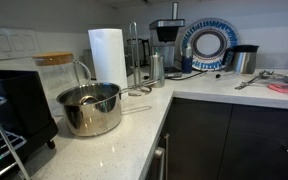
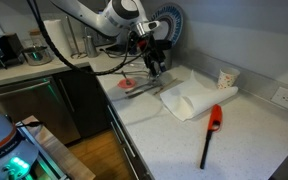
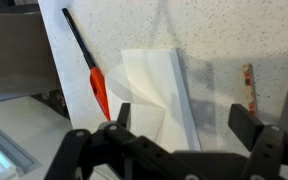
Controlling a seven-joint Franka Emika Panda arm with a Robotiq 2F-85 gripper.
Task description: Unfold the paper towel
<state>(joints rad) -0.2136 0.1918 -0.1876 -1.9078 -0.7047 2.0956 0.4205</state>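
My gripper will make the paper towel (image 3: 176,100) fall open into a wide hanging sheet when it lifts the paper towel's edge, because the folded layer (image 3: 139,88) is loose and crooked.
A folded white paper towel (image 2: 189,100) lies flat on the speckled white counter (image 2: 244,140). In the wrist view the towel (image 3: 154,85) sits near the centre, with one layer folded over. My gripper (image 2: 156,66) hangs above the counter just beyond the towel's end. In the wrist view the gripper (image 3: 184,122) is open and empty. Its left finger is over the towel's edge and its right finger is over bare counter.
A red and black lighter (image 2: 212,130) (image 3: 92,68) lies beside the towel. A paper cup (image 2: 225,78) stands by the wall. A pink item (image 2: 129,85) lies near the gripper. A pot (image 1: 89,108), a paper towel roll (image 1: 107,55) and a coffee maker (image 1: 166,45) stand farther along.
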